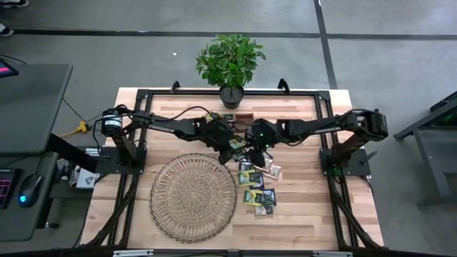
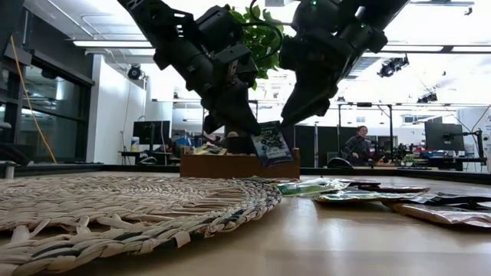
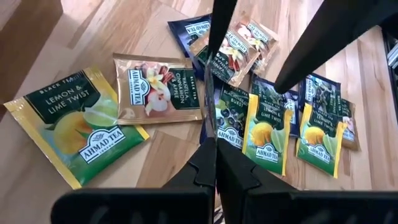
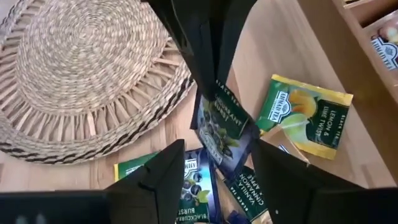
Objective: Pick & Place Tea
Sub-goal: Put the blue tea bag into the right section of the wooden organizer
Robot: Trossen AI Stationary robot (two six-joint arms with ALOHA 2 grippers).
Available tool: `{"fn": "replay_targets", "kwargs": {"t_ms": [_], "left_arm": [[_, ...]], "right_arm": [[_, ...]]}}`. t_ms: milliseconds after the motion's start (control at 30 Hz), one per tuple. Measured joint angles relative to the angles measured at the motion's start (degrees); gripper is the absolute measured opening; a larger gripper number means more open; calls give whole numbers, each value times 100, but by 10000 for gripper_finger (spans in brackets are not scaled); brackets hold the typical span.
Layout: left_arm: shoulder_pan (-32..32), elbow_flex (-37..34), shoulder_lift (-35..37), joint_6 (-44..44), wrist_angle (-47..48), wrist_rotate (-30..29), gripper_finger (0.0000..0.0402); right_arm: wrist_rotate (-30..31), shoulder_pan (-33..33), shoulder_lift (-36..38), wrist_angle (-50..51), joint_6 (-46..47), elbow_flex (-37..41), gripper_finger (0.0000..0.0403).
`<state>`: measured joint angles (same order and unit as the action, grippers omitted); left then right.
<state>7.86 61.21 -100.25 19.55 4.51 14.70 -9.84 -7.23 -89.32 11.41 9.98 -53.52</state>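
The tray's empty end [image 1: 244, 117] is closer to the robot's right arm while the left gripper pinches the sachet's upper end, so the right gripper should take hold of the sachet's upper edge beside the left gripper's fingers.
A dark navy blackcurrant tea sachet [image 4: 221, 124] hangs in the air over the table's middle, and my left gripper [image 1: 230, 148] is shut on it. My right gripper [image 4: 221, 180] is open. Its two fingers stand on either side of the sachet's lower part; whether they touch it I cannot tell. Several more tea sachets [image 1: 258, 185], yellow-green, dark and pale, lie flat on the wood to the right of the round wicker mat [image 1: 193, 196]. The brown wooden tray [image 1: 239, 120] stands just beyond the grippers. My left gripper pinches the sachet's upper end [image 4: 210, 93] between its two shut fingers, which slant down from the table's left. The sachet hangs below the fingers [image 2: 234, 115], tilted and clear of the table. In the left wrist view it shows edge-on [image 3: 214, 112].
A potted plant [image 1: 230, 64] stands at the far edge behind the tray. The black frame rails [image 1: 328, 164] run along the table's sides. Bare wood lies near the front edge, right of the mat.
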Motion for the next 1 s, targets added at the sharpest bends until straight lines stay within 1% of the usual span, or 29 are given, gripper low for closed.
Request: {"fn": "replay_targets", "kwargs": {"t_ms": [133,200,333,567,767,867,1000], "left_arm": [[0,0,0,2,-1,17,0],[1,0,0,2,-4,118,0],[-48,0,0,1,-10,170,0],[-86,0,0,-2,-216,151,0],[-84,1,0,0,-463,155,0],[-84,0,0,3,-434,223,0],[-84,0,0,17,-434,273,0]], "right_arm": [[116,-62,-43,-52,0,0,185],[193,-88,-45,-70,-4,0,186],[191,-163,-45,-90,-5,-2,186],[-450,-138,-45,-179,-80,-2,186],[-535,-84,-45,-213,-131,-2,184],[-520,-87,-45,-225,-131,-2,171],[-515,-90,-45,-226,-134,-2,124]]}}
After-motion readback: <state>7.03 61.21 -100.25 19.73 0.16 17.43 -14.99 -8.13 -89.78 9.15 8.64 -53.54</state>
